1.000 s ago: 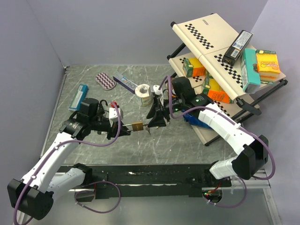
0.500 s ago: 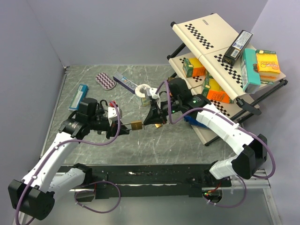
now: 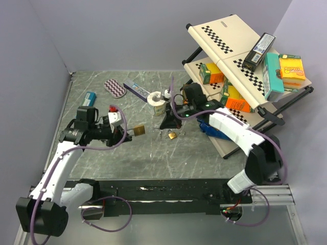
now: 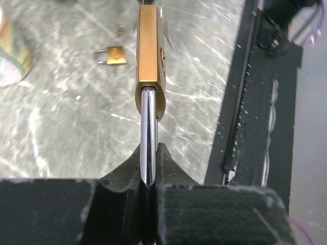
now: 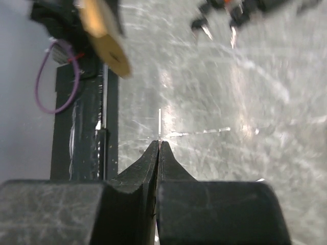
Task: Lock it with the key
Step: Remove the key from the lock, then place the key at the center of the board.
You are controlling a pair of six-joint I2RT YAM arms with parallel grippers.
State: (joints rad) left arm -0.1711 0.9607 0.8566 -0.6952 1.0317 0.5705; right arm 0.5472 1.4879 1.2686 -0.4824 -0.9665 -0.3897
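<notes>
The key [image 5: 159,121] is clear of the brass padlock and there is open table [image 3: 155,141] beside the small padlock, so the robot's right gripper should keep going down and let go of the key there.
A brass padlock [image 3: 138,130] hangs above the table left of centre, and my left gripper [image 3: 129,131] is shut on it. In the left wrist view the silver shackle [image 4: 148,127] is pinched between the fingers, with the brass body [image 4: 149,51] pointing away. My right gripper [image 3: 168,125] is shut on the key; only a thin blade [image 5: 160,125] sticks out past its tips [image 5: 159,145]. The held padlock [image 5: 104,35] appears at the upper left of the right wrist view, apart from the key. A second, small padlock [image 3: 172,135] lies on the table below the right gripper.
A white tape roll [image 3: 157,102], a purple patterned pad [image 3: 115,88], a long box [image 3: 137,89] and a blue box [image 3: 89,98] lie at the back. A tilted rack [image 3: 240,66] with boxes stands at the right. A black rail [image 3: 168,189] runs along the near edge.
My left arm has drawn back to the left with the brass padlock. My right gripper has shut and moved back from the padlock, so the two grippers now stand apart.
</notes>
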